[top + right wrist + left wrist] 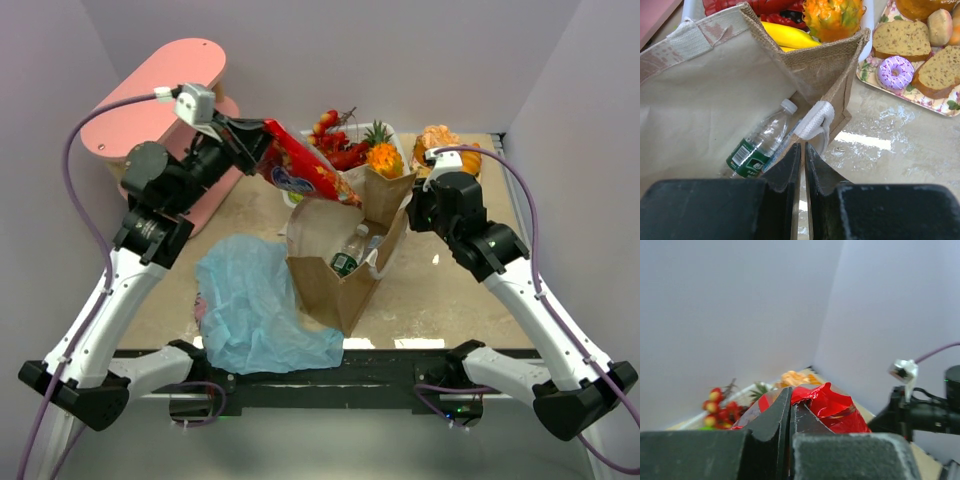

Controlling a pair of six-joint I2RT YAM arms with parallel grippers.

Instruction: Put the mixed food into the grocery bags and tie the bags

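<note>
The red snack packet's loose end (346,193) is pointing over the brown woven bag's opening (328,226). My left gripper should keep moving the packet down until it is inside.
My left gripper (262,135) is shut on a red snack packet (303,172) and holds it in the air above the left rim of the open brown woven bag (322,240). The left wrist view shows the packet (836,407) pinched between the shut jaws of that gripper (791,390). A green-labelled clear bottle (758,148) lies inside the bag (715,100). My right gripper (800,145) is shut on nothing, close to the bag's right rim beside a white handle (815,120). The light-blue plastic bag (258,305) lies flat at the front left. Red lobster (338,145), pineapple (384,157) and a banana (787,36) sit in the white basket behind.
A floral tray (940,107) with bread slices and a purple doughnut stands at the back right. A pink rounded stand (150,100) sits at the back left. Purple walls close off the back and sides.
</note>
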